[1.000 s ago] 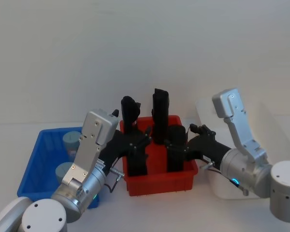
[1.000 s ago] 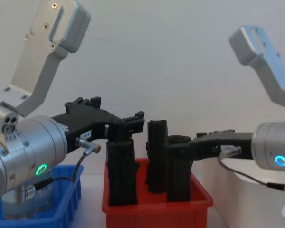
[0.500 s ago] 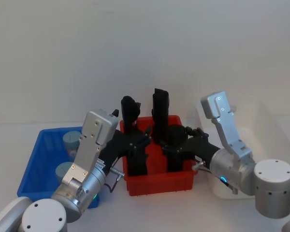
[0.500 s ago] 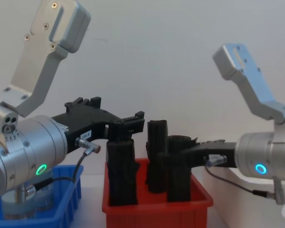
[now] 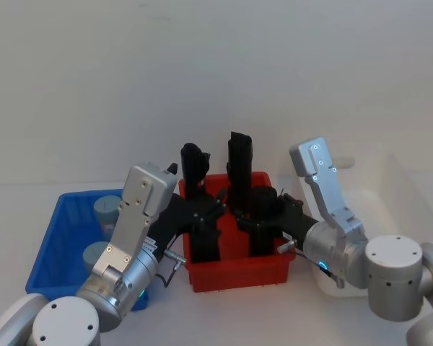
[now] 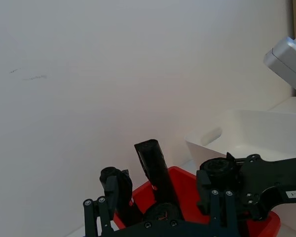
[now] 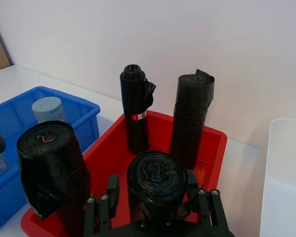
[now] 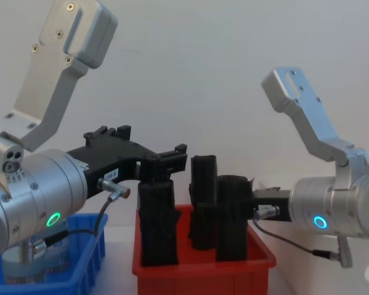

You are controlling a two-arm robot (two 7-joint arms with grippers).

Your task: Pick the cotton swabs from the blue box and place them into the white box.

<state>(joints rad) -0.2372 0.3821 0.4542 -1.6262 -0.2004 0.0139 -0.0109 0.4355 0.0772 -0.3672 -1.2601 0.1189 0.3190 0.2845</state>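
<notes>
The tall black roll will fall over and lie flat when I drop it inside, because the white box is wide and empty.
Two cotton swabs tubs with grey-blue lids stand in the blue box at the left; both tubs also show in the right wrist view. The white box stands at the right. My left gripper hangs open over the left part of the red bin, holding nothing. My right gripper is open low over the red bin, its fingers either side of a black roll, apart from it.
The red bin sits between the two boxes and holds several upright black rolls. They stand at the two grippers and behind them, toward the wall. A plain wall rises behind the table.
My right arm has swung left from the white box, bringing its gripper farther in over the red bin among the rolls. The left arm has not moved.
</notes>
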